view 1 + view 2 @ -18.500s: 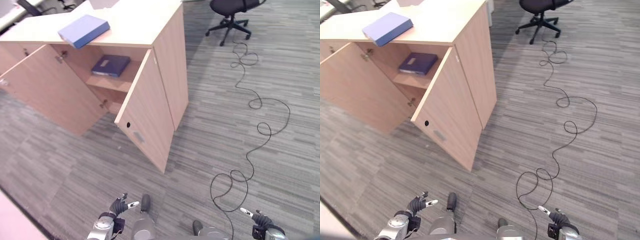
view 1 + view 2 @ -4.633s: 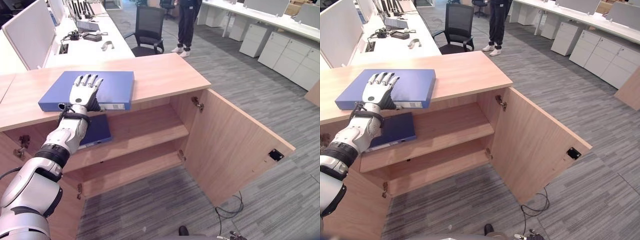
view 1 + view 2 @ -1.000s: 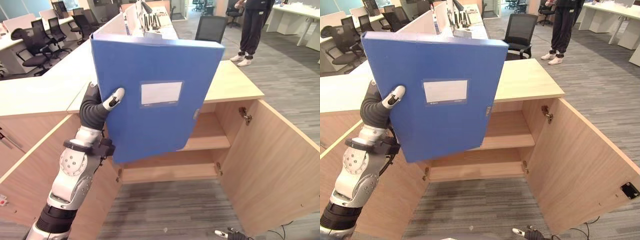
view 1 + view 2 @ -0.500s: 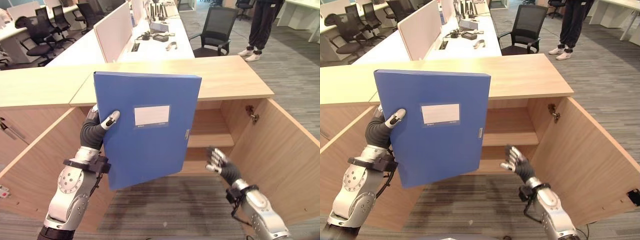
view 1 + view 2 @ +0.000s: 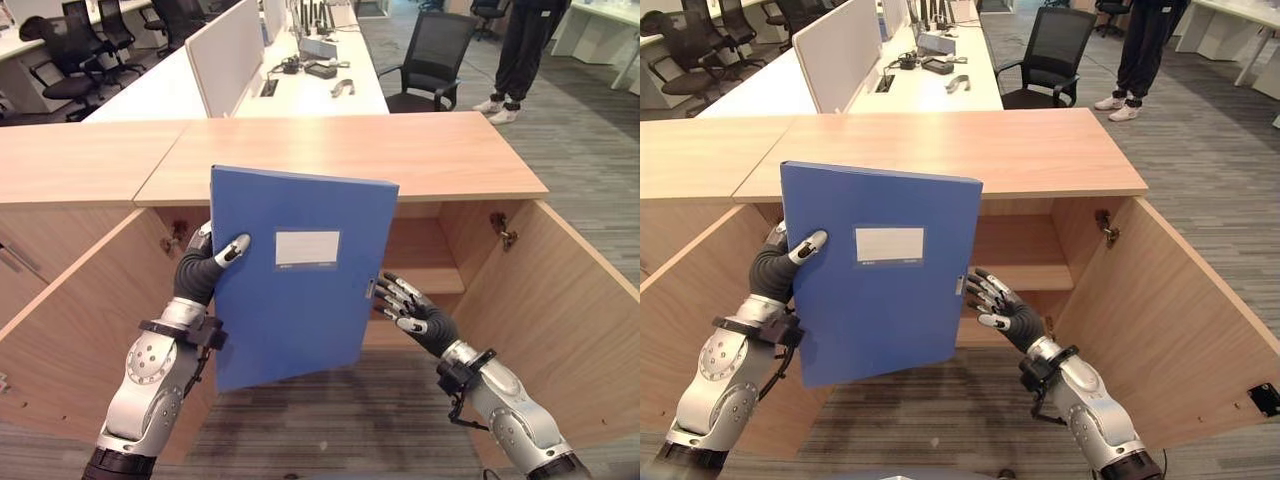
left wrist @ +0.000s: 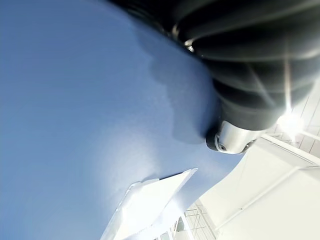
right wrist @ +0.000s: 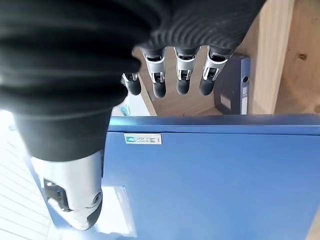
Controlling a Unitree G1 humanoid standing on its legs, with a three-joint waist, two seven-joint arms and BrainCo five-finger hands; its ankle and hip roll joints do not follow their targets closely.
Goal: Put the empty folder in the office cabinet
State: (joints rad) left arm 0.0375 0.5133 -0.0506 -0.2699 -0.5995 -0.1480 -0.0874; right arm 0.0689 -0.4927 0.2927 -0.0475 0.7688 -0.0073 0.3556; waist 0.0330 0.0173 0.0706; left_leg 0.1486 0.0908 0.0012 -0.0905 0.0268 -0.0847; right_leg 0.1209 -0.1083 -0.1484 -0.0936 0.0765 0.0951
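Note:
I expect the blue folder (image 5: 300,300) to stay shut when I carry it into the cabinet, because the clasp (image 5: 371,288) lies flat against the folder's closed edge.
A blue folder (image 5: 295,275) with a white label stands upright in the air before the open cabinet (image 5: 340,150). My left hand (image 5: 200,270) is shut on its left edge, with the thumb across the front cover (image 6: 90,125). My right hand (image 5: 410,308) is open with fingers spread, right beside the folder's right edge by the clasp; I cannot tell if it touches. In the right wrist view its straight fingers (image 7: 184,75) point past the folder's edge (image 7: 210,175) into the cabinet, where a second dark blue folder (image 7: 234,90) lies flat.
Both cabinet doors hang open: the left door (image 5: 80,320) beside my left arm, the right door (image 5: 575,300) beyond my right arm. A shelf (image 5: 428,280) shows inside. Behind the cabinet are a white desk (image 5: 300,85), a black chair (image 5: 435,55) and a person's legs (image 5: 525,50).
The folder has come down a little in my left hand. My right hand has risen and moved left, up to the folder's right edge.

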